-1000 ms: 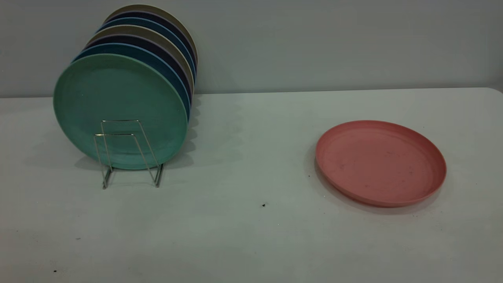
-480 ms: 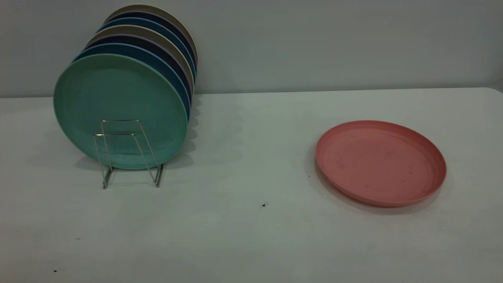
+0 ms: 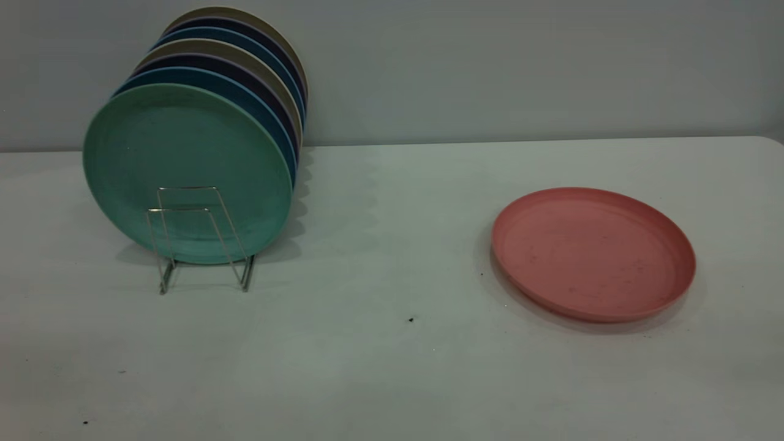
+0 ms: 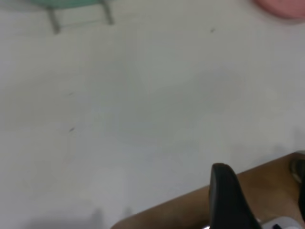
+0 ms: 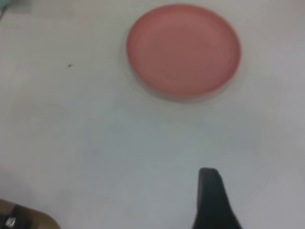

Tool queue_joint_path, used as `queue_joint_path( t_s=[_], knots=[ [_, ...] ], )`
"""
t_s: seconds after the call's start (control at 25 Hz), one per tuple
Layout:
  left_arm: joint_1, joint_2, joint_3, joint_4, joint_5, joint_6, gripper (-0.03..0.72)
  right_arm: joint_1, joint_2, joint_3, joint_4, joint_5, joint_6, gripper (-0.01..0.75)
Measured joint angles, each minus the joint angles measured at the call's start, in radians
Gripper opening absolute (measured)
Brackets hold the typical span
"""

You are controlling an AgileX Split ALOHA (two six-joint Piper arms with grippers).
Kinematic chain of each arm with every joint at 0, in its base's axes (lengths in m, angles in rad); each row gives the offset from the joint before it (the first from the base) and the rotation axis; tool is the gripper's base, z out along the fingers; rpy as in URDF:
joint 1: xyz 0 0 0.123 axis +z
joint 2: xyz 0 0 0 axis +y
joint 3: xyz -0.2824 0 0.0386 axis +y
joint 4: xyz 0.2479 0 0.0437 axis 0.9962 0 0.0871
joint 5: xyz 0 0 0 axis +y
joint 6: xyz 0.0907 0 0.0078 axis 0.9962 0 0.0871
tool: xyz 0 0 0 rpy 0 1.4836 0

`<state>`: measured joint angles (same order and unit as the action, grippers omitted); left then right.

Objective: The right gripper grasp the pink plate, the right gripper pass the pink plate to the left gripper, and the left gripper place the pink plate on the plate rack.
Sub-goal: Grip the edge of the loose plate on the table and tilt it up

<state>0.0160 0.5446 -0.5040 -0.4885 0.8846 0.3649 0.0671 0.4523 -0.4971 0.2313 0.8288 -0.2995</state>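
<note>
My right gripper should go on moving, as the pink plate [image 3: 593,253] lies face up, its rim farthest from the plate rack free, until my fingers straddle that rim [image 3: 688,254].
The pink plate [image 3: 593,254] lies flat on the white table at the right, with nothing touching it. It fills the far part of the right wrist view [image 5: 183,50], and its edge shows in the left wrist view [image 4: 283,7]. The plate rack [image 3: 202,239], thin silver wire, stands at the left with its front loops bare. Neither gripper shows in the exterior view. My right gripper [image 5: 212,198] hangs over bare table, well short of the pink plate. My left gripper [image 4: 224,191] hangs at the table's near edge, far from the rack's feet [image 4: 55,21].
Several plates stand upright in the rack's rear slots, a teal-green plate [image 3: 184,171] foremost, dark blue and beige ones behind. A grey wall runs behind the table [image 3: 392,343]. Brown floor [image 4: 267,191] shows past the table's near edge.
</note>
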Motion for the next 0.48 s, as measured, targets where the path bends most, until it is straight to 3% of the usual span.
queue_joint_path(
  t_s=[0.48],
  knots=[
    [0.000, 0.275, -0.146, -0.074, -0.065, 0.170, 0.394, 0.000, 0.486, 0.000, 0.179, -0.373, -0.077, 0.481]
  ],
)
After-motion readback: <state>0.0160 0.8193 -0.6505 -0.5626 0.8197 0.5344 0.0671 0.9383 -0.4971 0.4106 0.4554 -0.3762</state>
